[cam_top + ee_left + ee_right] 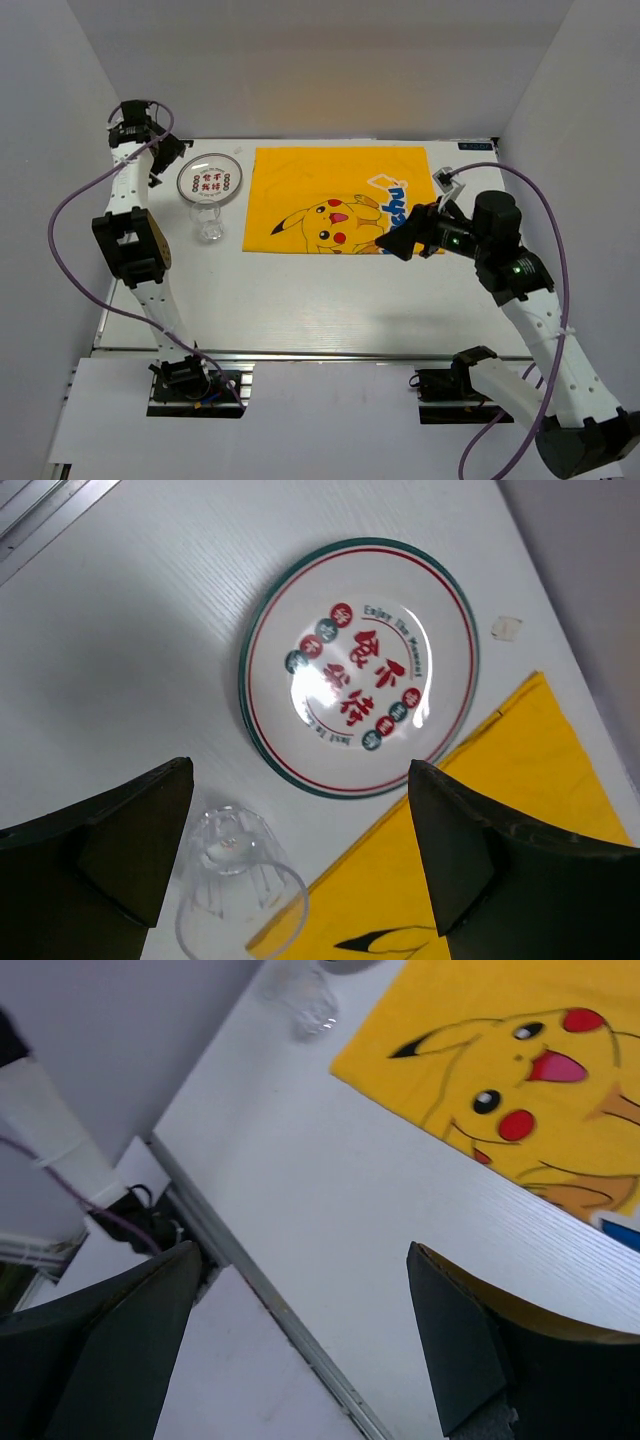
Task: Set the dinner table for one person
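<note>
My left gripper should keep lowering its open fingers because the plate's rim (181, 187) facing it is clear of the glass. The fingers should go down until they straddle and pinch that rim (256, 738).
The dinner table (330, 300) is a large white top with a metal rail at its near edge. A yellow cartoon mat (340, 200) lies flat at the back middle. A white plate (210, 178) with red characters and a clear glass (209, 228) stand left of the mat. My left gripper (165, 165) hovers open and empty at the back left. In the left wrist view (300, 850) it is above the plate (360, 665) and glass (235, 890). My right gripper (400, 243) is open and empty over the mat's front right part, and its fingers (470, 1350) stand wide apart in the right wrist view.
White walls close in the table on the left, back and right. A small white part of my right gripper, with a purple cable running into it, shows by the mat's right edge. A small white scrap (506, 628) lies near the plate. The metal rail (270, 1310) marks the table's near edge.
</note>
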Action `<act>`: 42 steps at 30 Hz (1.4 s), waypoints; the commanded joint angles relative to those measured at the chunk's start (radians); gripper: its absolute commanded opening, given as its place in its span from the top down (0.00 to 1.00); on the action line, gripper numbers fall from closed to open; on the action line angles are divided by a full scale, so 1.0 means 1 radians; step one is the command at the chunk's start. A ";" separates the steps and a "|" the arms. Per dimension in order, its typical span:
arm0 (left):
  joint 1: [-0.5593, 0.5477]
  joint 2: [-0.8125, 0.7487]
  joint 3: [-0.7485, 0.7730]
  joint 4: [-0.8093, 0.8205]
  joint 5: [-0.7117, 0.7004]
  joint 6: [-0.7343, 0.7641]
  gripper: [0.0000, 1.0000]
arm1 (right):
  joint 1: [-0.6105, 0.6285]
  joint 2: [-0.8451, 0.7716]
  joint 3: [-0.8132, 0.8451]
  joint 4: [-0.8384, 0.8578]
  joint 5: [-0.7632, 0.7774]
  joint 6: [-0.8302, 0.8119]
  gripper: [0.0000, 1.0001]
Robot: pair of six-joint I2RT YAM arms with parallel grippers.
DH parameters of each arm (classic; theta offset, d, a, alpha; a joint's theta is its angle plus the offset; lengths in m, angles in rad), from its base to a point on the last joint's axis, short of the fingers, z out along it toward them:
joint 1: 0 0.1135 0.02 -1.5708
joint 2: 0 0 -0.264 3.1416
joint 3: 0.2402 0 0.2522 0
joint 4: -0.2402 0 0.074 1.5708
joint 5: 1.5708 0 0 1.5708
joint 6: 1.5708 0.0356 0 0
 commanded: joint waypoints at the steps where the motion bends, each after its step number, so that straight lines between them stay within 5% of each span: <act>1: 0.045 0.037 -0.062 0.065 0.096 -0.018 0.02 | 0.005 -0.078 -0.042 0.119 -0.177 0.064 0.11; 11: 0.094 0.082 -0.237 0.292 0.268 -0.084 0.02 | 0.005 -0.153 -0.106 0.196 -0.323 0.087 0.11; 20: 0.094 0.159 -0.326 0.398 0.265 -0.130 0.06 | 0.005 -0.140 -0.144 0.188 -0.325 0.064 0.11; 23: 0.094 0.166 -0.364 0.460 0.274 -0.144 0.16 | 0.008 -0.134 -0.151 0.185 -0.331 0.063 0.11; 27: 0.094 0.180 -0.381 0.504 0.271 -0.161 0.45 | 0.005 -0.127 -0.148 0.185 -0.331 0.061 0.11; 28: 0.094 0.185 -0.383 0.510 0.271 -0.165 0.62 | 0.004 -0.124 -0.148 0.182 -0.331 0.061 0.11; 33: 0.094 0.215 -0.357 0.524 0.305 -0.165 0.85 | 0.005 -0.109 -0.140 0.182 -0.326 0.060 0.11; 34: 0.094 0.214 -0.355 0.526 0.318 -0.167 0.98 | 0.007 -0.101 -0.138 0.184 -0.323 0.063 0.11; 42: 0.104 0.082 -0.416 0.699 0.400 -0.178 1.00 | 0.009 -0.097 -0.164 0.181 -0.296 0.064 0.11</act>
